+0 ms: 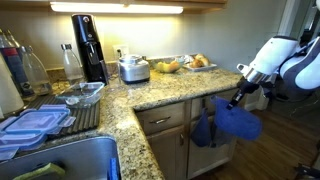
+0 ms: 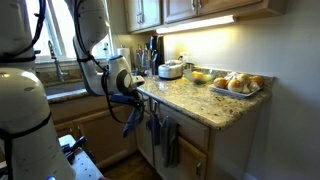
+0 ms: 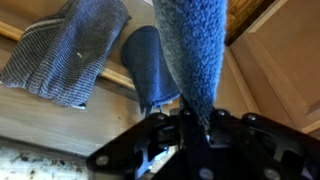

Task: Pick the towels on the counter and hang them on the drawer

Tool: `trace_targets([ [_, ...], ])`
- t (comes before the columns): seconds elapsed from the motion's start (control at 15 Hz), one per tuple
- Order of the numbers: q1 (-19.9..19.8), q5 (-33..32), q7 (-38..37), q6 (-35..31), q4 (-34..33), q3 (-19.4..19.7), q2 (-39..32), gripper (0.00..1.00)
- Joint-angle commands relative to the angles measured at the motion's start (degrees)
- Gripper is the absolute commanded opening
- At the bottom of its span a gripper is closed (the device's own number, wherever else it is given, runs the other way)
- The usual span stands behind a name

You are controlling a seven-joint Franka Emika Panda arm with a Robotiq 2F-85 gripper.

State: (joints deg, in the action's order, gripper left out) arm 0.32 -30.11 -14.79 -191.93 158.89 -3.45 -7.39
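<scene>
The held towel (image 1: 238, 121) is hanging out from the drawer, wide of the hung blue towel (image 1: 203, 130). Next, my gripper moves lower and forward, toward the hung blue towel.
My gripper (image 1: 238, 96) is shut on a blue towel (image 1: 241, 123) that hangs limp below it, in the air off the counter's (image 1: 150, 95) rounded edge and in front of the cabinets. In the wrist view the held towel (image 3: 195, 50) runs from the jaws (image 3: 195, 125). Another blue towel (image 1: 203, 129) hangs on the drawer (image 1: 160, 120). In an exterior view two towels (image 2: 153, 129) (image 2: 172, 142) hang from the drawer front, and my gripper (image 2: 130, 97) holds the third (image 2: 133, 120) beside them. The wrist view shows the two hung towels (image 3: 65, 50) (image 3: 150, 65).
On the counter stand a rice cooker (image 1: 134, 68), a black soda maker (image 1: 88, 46), a tray of bread (image 1: 197, 63) and fruit (image 1: 168, 66). A sink (image 1: 70, 160), a dish rack with blue-lidded containers (image 1: 35, 122) and bottles (image 1: 32, 70) are nearby.
</scene>
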Motion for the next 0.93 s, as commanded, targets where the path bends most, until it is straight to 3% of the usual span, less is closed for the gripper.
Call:
trace_targets([
  [0.0,4.5,4.1,2.5,-4.5,0.0,4.8,-4.5,0.07],
  [0.27,8.8,9.7,4.2,-10.1,-0.4,7.1,-10.5,0.07],
  [0.33,3.4,12.3,5.7,-5.9,-1.7,0.0,-8.5,0.07],
  [0.6,3.0,16.9,8.6,-6.1,-4.7,-3.0,-10.4,0.07],
  [0.87,3.7,19.8,11.6,-6.0,-6.2,-2.3,-12.0,0.07],
])
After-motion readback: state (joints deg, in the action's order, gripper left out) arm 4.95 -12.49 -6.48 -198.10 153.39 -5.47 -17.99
